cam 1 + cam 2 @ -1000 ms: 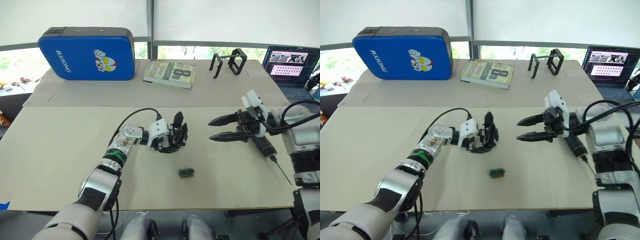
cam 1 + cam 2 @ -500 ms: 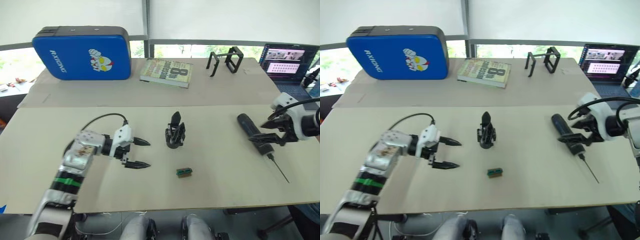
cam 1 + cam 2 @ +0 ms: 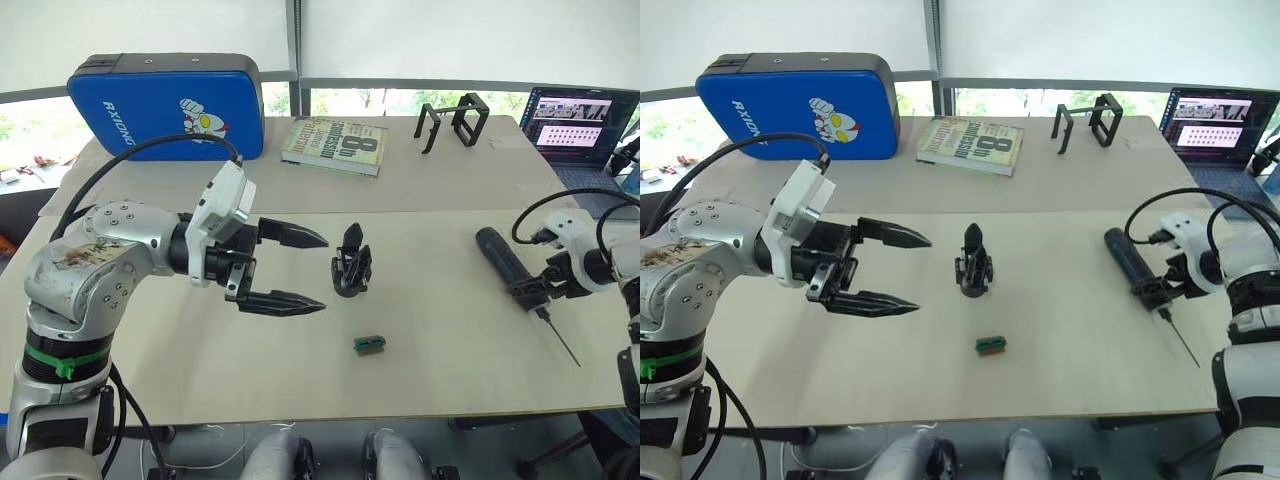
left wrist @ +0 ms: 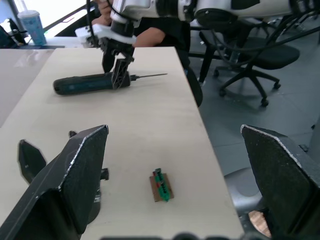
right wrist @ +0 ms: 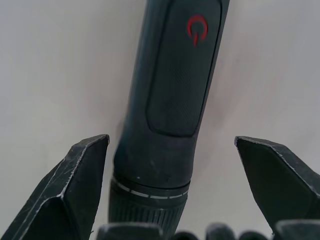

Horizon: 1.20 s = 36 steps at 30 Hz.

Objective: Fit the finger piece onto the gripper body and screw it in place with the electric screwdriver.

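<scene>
The electric screwdriver (image 3: 507, 264) lies on its side on the table, so the robot needs to turn it upright with its bit down before lowering it onto the black gripper body.
The gripper body (image 3: 351, 268) stands upright mid-table, and a pointed black tip rises from its top; whether that tip is the finger piece I cannot tell. My left gripper (image 3: 322, 273) hovers open just left of it, above the table, with nothing between its fingers (image 4: 75, 175). The electric screwdriver (image 3: 503, 260) lies at the right, its thin bit (image 3: 560, 345) pointing toward the front edge. My right gripper (image 5: 170, 139) is open and straddles the screwdriver (image 5: 175, 95) near its bit end, one finger (image 5: 75, 185) on each side with a gap.
A tiny green-and-brown block (image 3: 370, 344) lies in front of the gripper body. At the back are a blue case (image 3: 170, 105), a book (image 3: 338, 145), black brackets (image 3: 455, 122) and a laptop (image 3: 578, 125). A person (image 4: 150, 35) sits beyond the table's right end.
My left gripper let go of the gripper body, drew back left, then rose and came back toward it, open. My right gripper swung right and came down astride the screwdriver.
</scene>
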Available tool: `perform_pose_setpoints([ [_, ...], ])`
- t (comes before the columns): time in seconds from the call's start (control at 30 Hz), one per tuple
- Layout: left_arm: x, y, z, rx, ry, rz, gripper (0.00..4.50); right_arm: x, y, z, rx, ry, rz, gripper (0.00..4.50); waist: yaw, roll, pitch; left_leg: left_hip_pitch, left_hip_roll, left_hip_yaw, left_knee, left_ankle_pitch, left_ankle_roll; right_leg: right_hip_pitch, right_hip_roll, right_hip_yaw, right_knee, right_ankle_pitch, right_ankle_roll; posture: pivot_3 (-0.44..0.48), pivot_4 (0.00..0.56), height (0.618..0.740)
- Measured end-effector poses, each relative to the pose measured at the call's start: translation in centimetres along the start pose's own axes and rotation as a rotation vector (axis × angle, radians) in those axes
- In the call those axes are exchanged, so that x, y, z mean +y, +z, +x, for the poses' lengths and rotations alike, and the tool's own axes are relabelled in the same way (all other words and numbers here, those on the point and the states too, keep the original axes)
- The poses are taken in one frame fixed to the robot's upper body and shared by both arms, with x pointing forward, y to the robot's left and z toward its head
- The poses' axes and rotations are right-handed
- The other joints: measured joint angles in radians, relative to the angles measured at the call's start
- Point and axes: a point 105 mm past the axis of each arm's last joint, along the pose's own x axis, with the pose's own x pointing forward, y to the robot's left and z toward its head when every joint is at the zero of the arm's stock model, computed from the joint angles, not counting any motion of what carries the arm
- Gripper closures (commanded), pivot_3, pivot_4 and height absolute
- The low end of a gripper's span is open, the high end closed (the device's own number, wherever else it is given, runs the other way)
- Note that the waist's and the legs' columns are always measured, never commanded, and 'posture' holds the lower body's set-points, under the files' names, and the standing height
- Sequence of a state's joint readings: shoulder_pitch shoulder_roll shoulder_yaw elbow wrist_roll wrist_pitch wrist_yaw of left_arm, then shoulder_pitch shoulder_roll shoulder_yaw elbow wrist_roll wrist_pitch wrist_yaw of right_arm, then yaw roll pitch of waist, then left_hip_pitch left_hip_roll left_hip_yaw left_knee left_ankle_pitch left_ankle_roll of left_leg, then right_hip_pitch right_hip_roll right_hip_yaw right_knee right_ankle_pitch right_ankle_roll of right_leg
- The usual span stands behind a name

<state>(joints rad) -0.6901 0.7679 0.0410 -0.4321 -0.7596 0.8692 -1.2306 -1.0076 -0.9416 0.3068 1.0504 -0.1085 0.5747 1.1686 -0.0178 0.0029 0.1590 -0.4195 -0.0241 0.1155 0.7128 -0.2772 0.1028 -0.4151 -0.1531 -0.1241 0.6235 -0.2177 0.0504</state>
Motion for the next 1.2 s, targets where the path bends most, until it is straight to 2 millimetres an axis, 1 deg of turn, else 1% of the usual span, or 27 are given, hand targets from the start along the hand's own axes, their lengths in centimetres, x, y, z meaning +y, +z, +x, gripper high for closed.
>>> perform_pose_setpoints([
  [0.13,-0.3,0.1,-0.1,0.012,-0.001,0.007,0.00,0.0,0.1,0.0,0.003,0.019,-0.090,2.12,0.000,0.002,0.001,0.006,0.001,-0.001,-0.002,0.000,0.000,0.009,0.003,0.000,-0.006,0.000,0.000,0.000,0.150,0.740],
  [0.2,-0.3,-0.1,-0.2,0.013,0.010,0.009,0.00,0.4,0.3,-0.3,0.004,0.063,-0.139,2.61,-0.001,0.004,0.002,0.008,0.001,-0.002,-0.002,0.000,0.000,0.011,0.004,0.001,-0.009,0.000,0.000,0.000,0.150,0.740],
  [0.27,-0.3,-0.4,-0.1,0.017,0.008,0.008,0.00,0.8,0.5,-1.1,0.008,0.115,-0.229,2.61,0.000,0.008,0.006,0.008,0.001,-0.002,-0.002,0.000,0.000,0.011,0.004,0.001,-0.009,0.000,0.000,0.000,0.150,0.740],
  [0.33,-0.3,-0.4,0.1,0.020,0.000,0.019,0.00,1.6,0.7,-2.1,0.025,0.191,-0.337,2.61,0.002,0.012,0.008,0.008,0.001,-0.002,-0.003,0.000,0.000,0.011,0.005,0.001,-0.009,0.000,0.000,0.000,0.150,0.740],
  [0.4,-0.5,-0.3,0.3,0.020,-0.016,0.037,0.00,2.8,0.2,-2.7,0.065,0.263,-0.447,2.61,0.004,0.012,0.008,0.008,0.003,-0.002,-0.003,0.000,0.000,0.011,0.006,0.001,-0.010,0.000,0.000,0.000,0.150,0.740],
  [0.5,-0.7,-0.5,0.6,0.033,-0.045,0.048,0.00,3.8,-1.5,-1.6,0.120,0.295,-0.552,2.61,0.004,0.012,0.008,0.008,0.002,-0.002,-0.002,0.000,-0.001,0.012,0.006,0.001,-0.009,0.000,0.000,0.000,0.150,0.740],
  [0.53,-0.7,-0.5,0.6,0.035,-0.052,0.051,0.00,3.9,-1.7,-1.3,0.125,0.294,-0.559,2.61,0.004,0.012,0.008,0.008,0.002,-0.001,-0.002,0.000,-0.001,0.012,0.005,0.002,-0.008,0.000,0.000,0.000,0.150,0.740],
  [0.57,-0.8,-0.6,0.7,0.039,-0.057,0.056,0.00,3.8,-1.6,-1.3,0.123,0.281,-0.574,2.61,0.003,0.012,0.008,0.009,0.002,-0.001,-0.002,0.000,-0.001,0.012,0.005,0.003,-0.008,0.000,0.000,0.000,0.150,0.740],
  [0.63,-0.8,-0.4,0.9,0.043,-0.072,0.069,0.00,3.7,-1.5,-1.3,0.135,0.267,-0.591,1.57,0.003,0.012,0.008,0.011,0.002,-0.001,-0.002,0.000,-0.001,0.014,0.006,0.003,-0.009,0.000,0.000,0.000,0.150,0.740],
  [0.77,-0.9,-0.6,1.1,0.049,-0.091,0.066,0.00,3.6,-1.8,-1.5,0.209,0.271,-0.612,0.29,0.003,0.013,0.008,0.011,0.002,-0.001,-0.002,0.000,-0.001,0.013,0.006,0.003,-0.009,0.000,0.000,0.000,0.150,0.740],
  [0.9,-1.0,-0.9,1.3,0.063,-0.118,0.075,0.00,3.4,-1.5,-1.9,0.252,0.257,-0.600,0.29,0.003,0.013,0.008,0.010,0.003,-0.001,-0.002,0.000,-0.001,0.013,0.006,0.002,-0.009,0.000,0.000,0.000,0.150,0.740],
  [1.0,-1.0,-1.2,1.5,0.077,-0.128,0.080,0.00,3.7,-1.8,-1.3,0.289,0.269,-0.592,0.29,0.004,0.012,0.008,0.010,0.002,-0.001,-0.002,0.000,-0.001,0.013,0.006,0.002,-0.009,0.000,0.000,0.000,0.150,0.740],
  [1.1,-0.9,-1.3,1.6,0.081,-0.135,0.082,0.00,3.9,-1.7,-0.8,0.301,0.273,-0.585,0.29,0.002,0.011,0.008,0.011,0.003,-0.002,-0.002,0.000,-0.001,0.015,0.006,0.002,-0.009,0.000,0.000,0.000,0.150,0.740],
  [1.2,-1.0,-1.4,1.7,0.087,-0.143,0.096,0.00,3.8,-1.7,-0.5,0.309,0.268,-0.573,1.08,0.000,0.010,0.008,0.016,0.003,-0.002,-0.002,0.000,-0.001,0.020,0.006,0.001,-0.011,0.000,0.000,0.000,0.150,0.740],
])
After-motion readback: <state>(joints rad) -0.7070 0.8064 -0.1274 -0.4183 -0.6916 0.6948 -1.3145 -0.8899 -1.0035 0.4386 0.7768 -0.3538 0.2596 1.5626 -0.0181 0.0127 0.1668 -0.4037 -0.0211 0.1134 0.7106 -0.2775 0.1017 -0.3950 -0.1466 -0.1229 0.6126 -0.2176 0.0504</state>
